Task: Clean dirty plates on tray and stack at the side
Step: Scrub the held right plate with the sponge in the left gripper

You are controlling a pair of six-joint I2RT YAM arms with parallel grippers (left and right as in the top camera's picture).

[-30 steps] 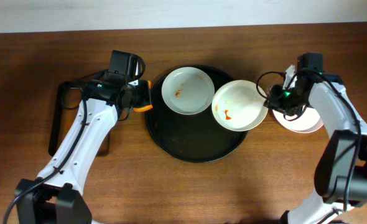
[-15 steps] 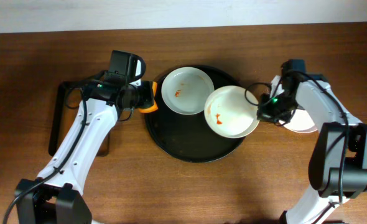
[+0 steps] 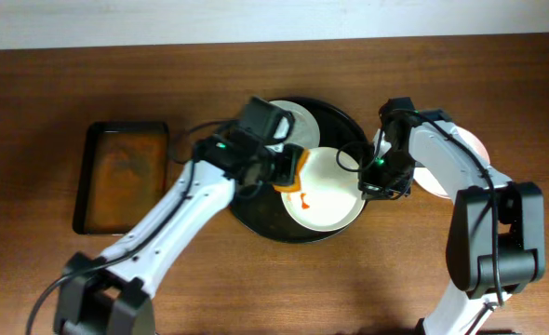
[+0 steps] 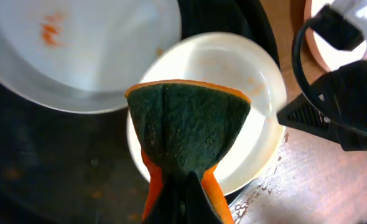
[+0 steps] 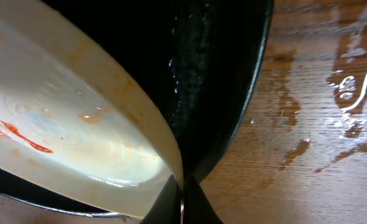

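Observation:
A red sauce smear is on the plate in my right gripper. I should lower the sponge in my left gripper onto the plate next and scrub it.
The round black tray sits mid-table. My right gripper is shut on the right rim of a white plate with a red sauce smear and holds it tilted over the tray; the right wrist view shows the jaws pinching that plate. My left gripper is shut on an orange-and-green sponge, green face just above this plate. A second smeared plate lies at the tray's back. A third plate lies right of the tray, mostly under my right arm.
A rectangular dark tray with a brownish bottom lies at the left. The wood right of the black tray is wet with droplets and smears. My right gripper's cables hang near the held plate's edge.
My left arm swung right from the tray's left edge, carrying the sponge over the held plate. My right gripper pulled the plate left and down, further over the tray.

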